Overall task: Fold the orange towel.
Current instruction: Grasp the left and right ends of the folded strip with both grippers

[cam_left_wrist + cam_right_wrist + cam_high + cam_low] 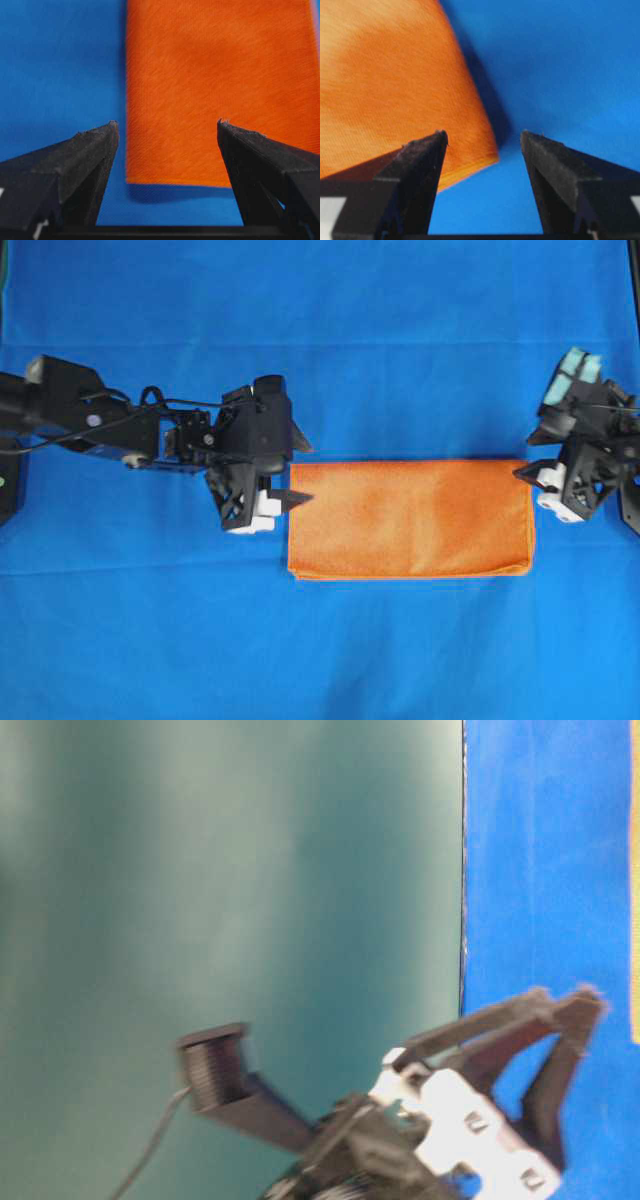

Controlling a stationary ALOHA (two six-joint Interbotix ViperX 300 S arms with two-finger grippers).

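The orange towel (410,518) will stay doubled and hang as a narrow piece when I lift it, because the stacked layers lie together at the towel's corner (491,156).
The orange towel (410,518) lies on the blue sheet as a wide two-layer rectangle, with its doubled edge along the near side. My left gripper (303,472) is at the towel's left end, open, with nothing between its fingers. In the left wrist view the left gripper (168,125) frames the towel (215,85) and its near-left corner. My right gripper (527,455) is at the towel's right end, open and empty. In the right wrist view the right gripper (482,134) straddles a corner of the towel (395,85), where the stacked layers show.
The blue sheet (320,340) covers the whole table in the overhead view. The table-level view shows a teal wall (230,870), a strip of the blue sheet (545,850) and one black gripper low in the frame, blurred.
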